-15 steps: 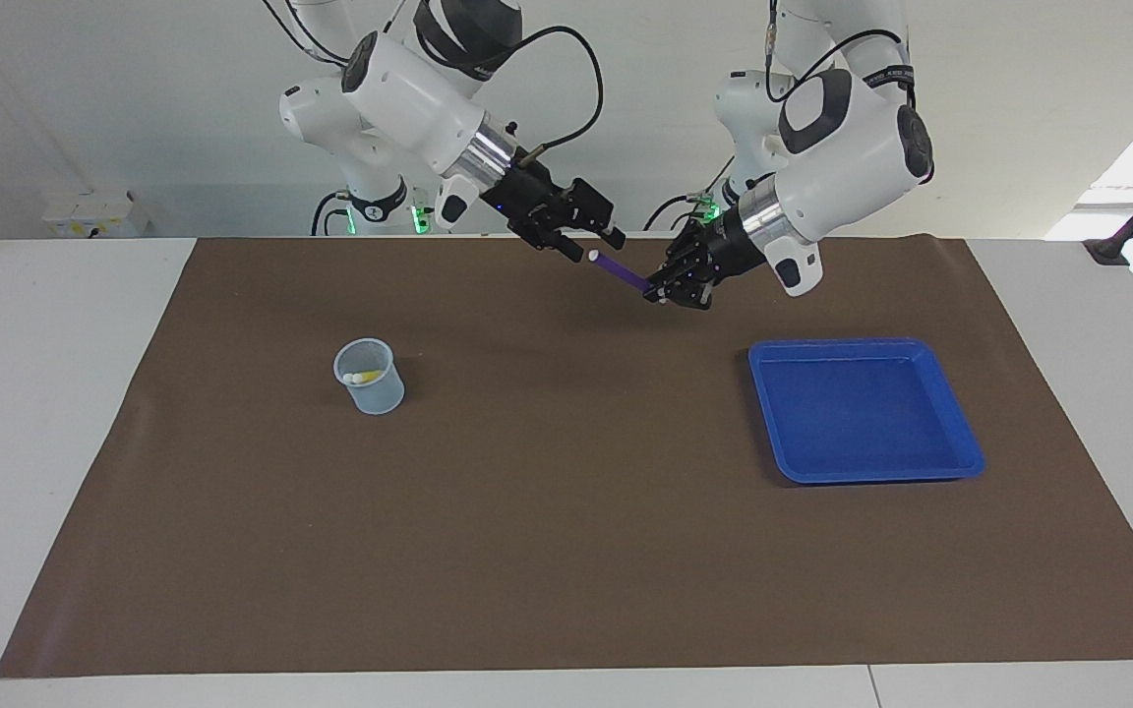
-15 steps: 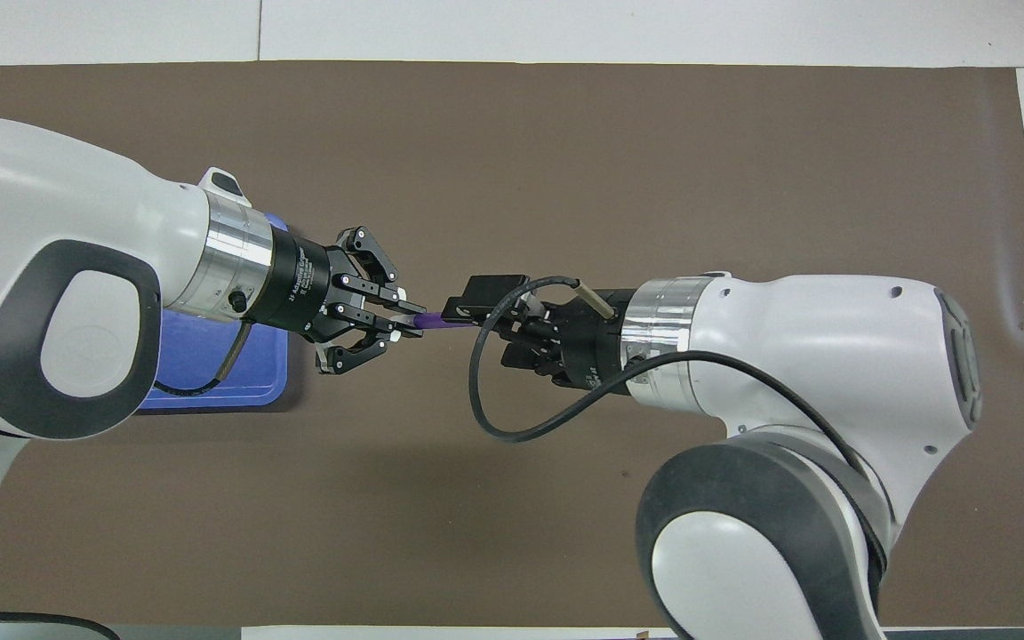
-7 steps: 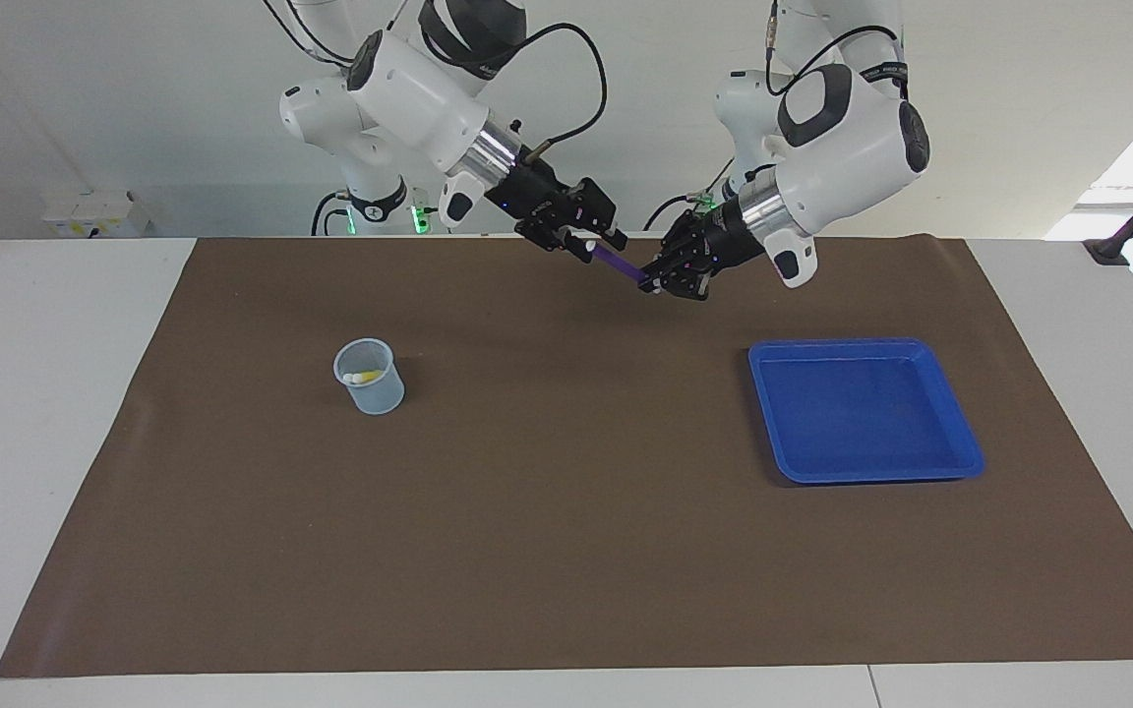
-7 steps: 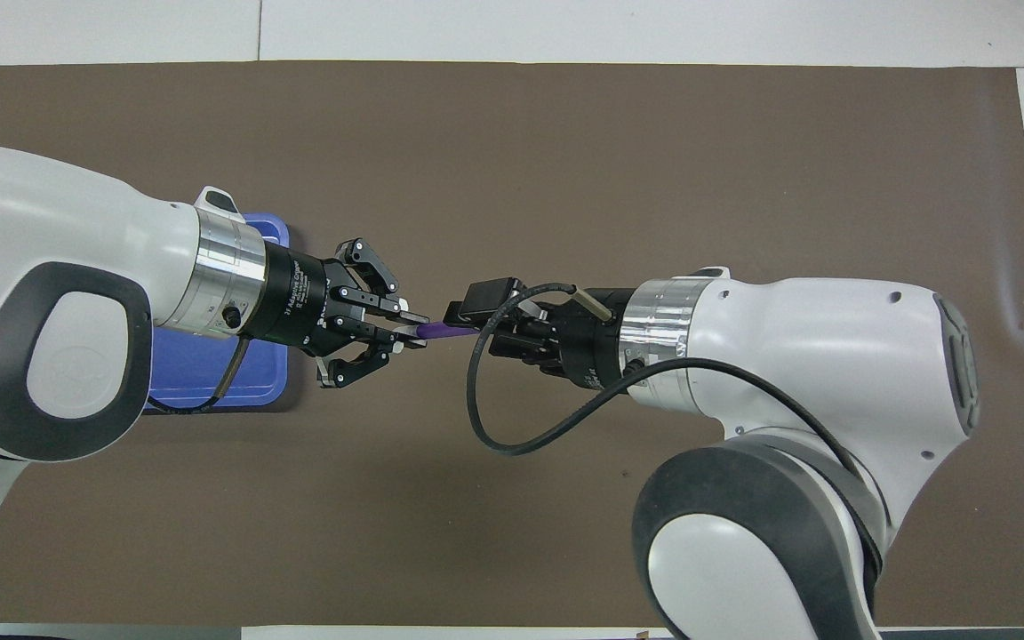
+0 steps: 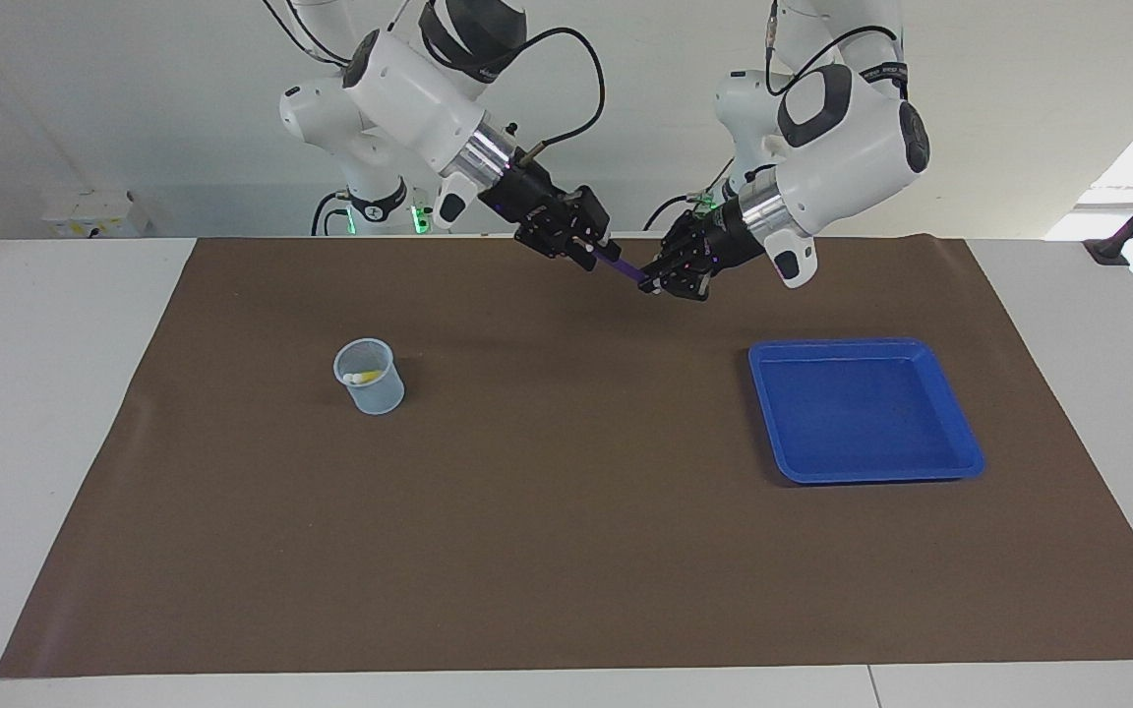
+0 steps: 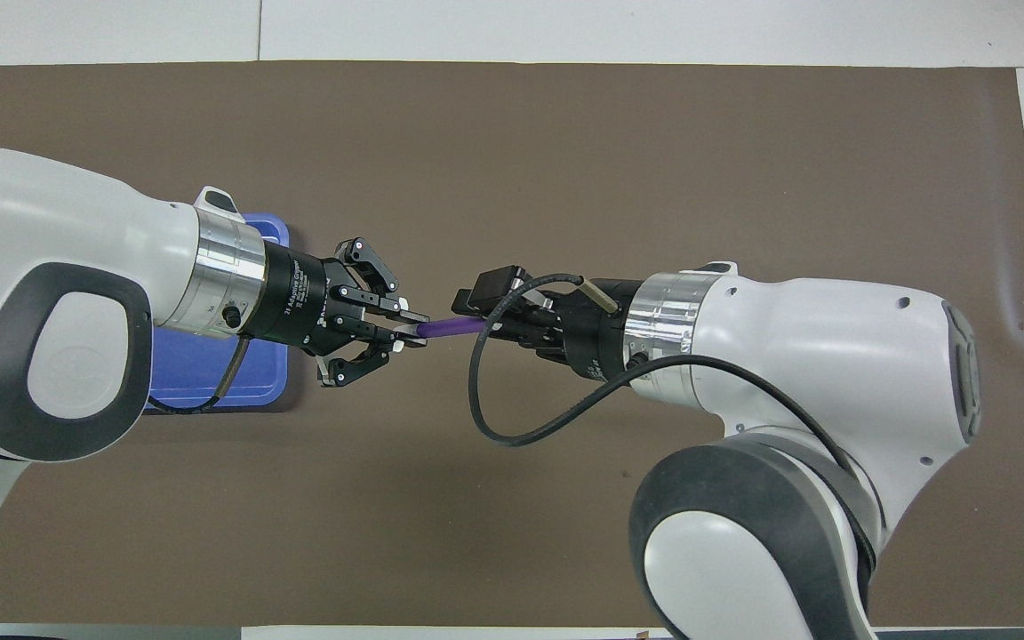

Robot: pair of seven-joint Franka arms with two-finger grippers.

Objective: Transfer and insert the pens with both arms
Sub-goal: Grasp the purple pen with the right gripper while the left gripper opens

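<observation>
The purple pen (image 6: 451, 327) is in both my grippers, far from the cup (image 5: 369, 376). Next, my left gripper lets go and stays nearly in place while my right gripper carries the pen over.
My left gripper (image 5: 663, 282) is shut on one end of the purple pen (image 5: 621, 267) and holds it in the air over the middle of the mat. It also shows in the overhead view (image 6: 405, 330), with the pen (image 6: 452, 326) level between the two hands. My right gripper (image 5: 588, 252) is at the pen's pale end, which runs in under it (image 6: 487, 318). A clear cup (image 5: 370, 377) toward the right arm's end holds a yellow pen (image 5: 366, 378) and pale pen ends. The green pen does not show.
An empty blue tray (image 5: 950, 433) lies toward the left arm's end and is partly under the left arm in the overhead view (image 6: 210, 378). A brown mat (image 5: 566, 551) covers the table. My own two arms with green-lit bases (image 5: 417, 218) stand at the back.
My right gripper has partly closed around the pen's pale end, which was already between its open jaws before. My left gripper has lifted the pen slightly and drawn it toward my own two arms.
</observation>
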